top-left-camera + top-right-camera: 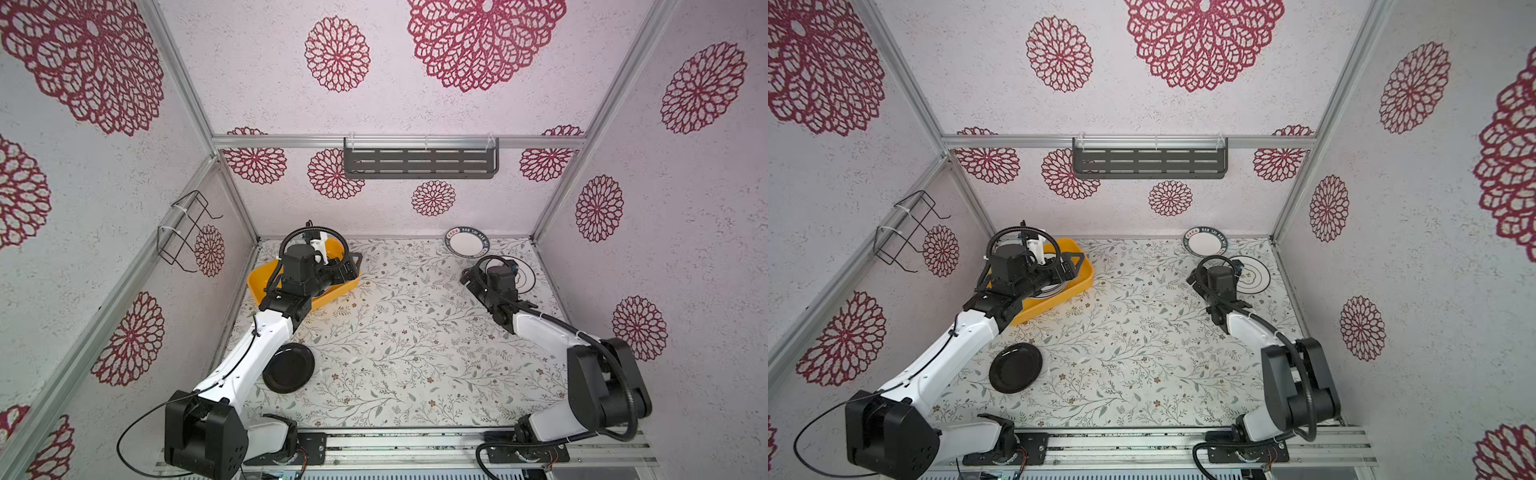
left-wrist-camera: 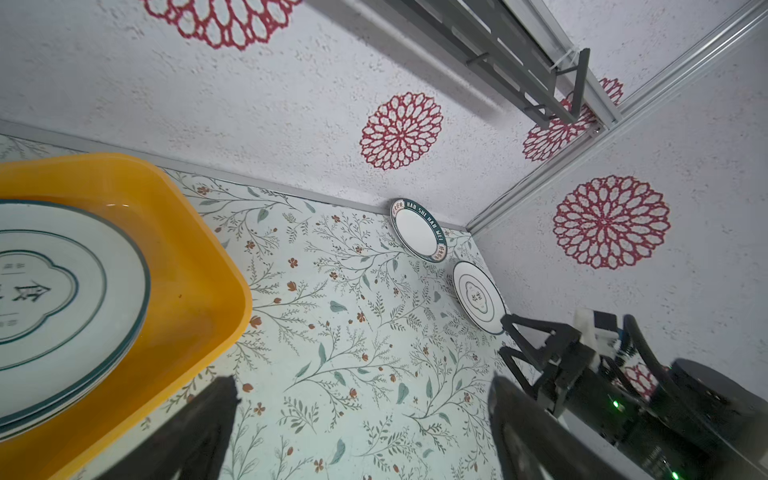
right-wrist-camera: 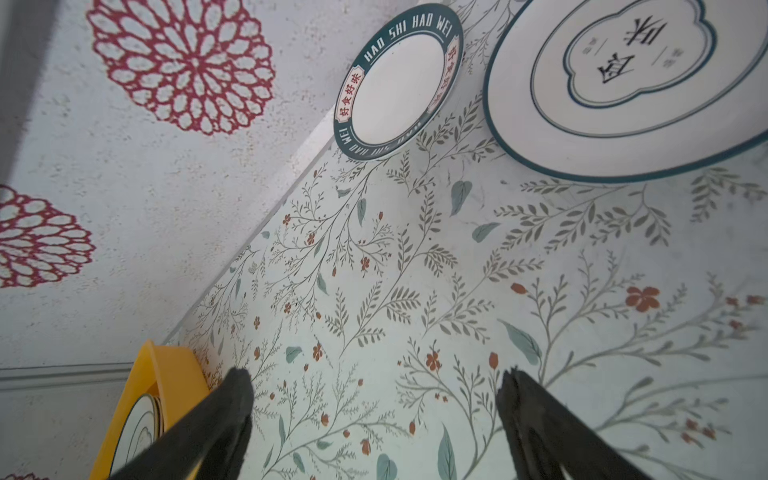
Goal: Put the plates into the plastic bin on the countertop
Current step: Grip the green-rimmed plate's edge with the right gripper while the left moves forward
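Note:
The teal-lettered plate and the flower-outline plate have a clear gap between them, so my right gripper should keep going toward the teal-lettered plate's rim until its fingers are on both sides of it.
The yellow-orange plastic bin sits at the back left of the countertop. It holds a stack of white plates with flower outlines. My left gripper hovers over the bin's right end, open and empty. A teal-lettered plate rests at the back wall. A flower-outline plate lies beside my right gripper, which is open and empty. A black plate lies front left.
A grey slotted shelf hangs on the back wall. A black wire rack is fixed to the left wall. Walls close in the counter on three sides. My left forearm passes over the black plate's edge.

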`<state>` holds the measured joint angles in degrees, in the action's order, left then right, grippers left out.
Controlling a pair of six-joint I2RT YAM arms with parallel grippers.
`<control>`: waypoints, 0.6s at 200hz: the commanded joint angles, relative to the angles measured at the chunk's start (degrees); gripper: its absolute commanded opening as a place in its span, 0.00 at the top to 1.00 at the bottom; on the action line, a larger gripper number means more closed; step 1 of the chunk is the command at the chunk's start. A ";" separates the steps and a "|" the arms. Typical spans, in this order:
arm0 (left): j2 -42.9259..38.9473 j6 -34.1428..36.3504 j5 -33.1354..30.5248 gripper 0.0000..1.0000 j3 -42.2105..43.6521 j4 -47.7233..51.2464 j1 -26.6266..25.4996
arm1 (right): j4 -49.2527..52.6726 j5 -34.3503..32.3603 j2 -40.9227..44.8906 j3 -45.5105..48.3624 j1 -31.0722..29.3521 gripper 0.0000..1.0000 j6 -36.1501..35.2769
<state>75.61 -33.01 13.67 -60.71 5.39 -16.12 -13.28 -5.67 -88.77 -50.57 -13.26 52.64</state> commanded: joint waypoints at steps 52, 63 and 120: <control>6.39 -3.70 -1.63 0.03 0.68 -10.60 -7.32 | -8.63 5.08 -16.51 -14.47 4.70 0.05 6.05; 7.02 -3.48 -2.55 0.03 0.43 -10.49 -8.09 | -8.26 5.13 -19.33 -16.81 5.07 0.05 6.62; 8.53 -2.76 -6.62 0.03 -1.25 -7.61 -9.96 | -11.29 5.20 -30.58 -25.01 7.03 0.10 11.87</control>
<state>84.01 -36.42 9.85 -60.45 -2.15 -25.34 -21.28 -0.62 -117.27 -72.36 -7.27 60.99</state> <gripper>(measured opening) 0.971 0.912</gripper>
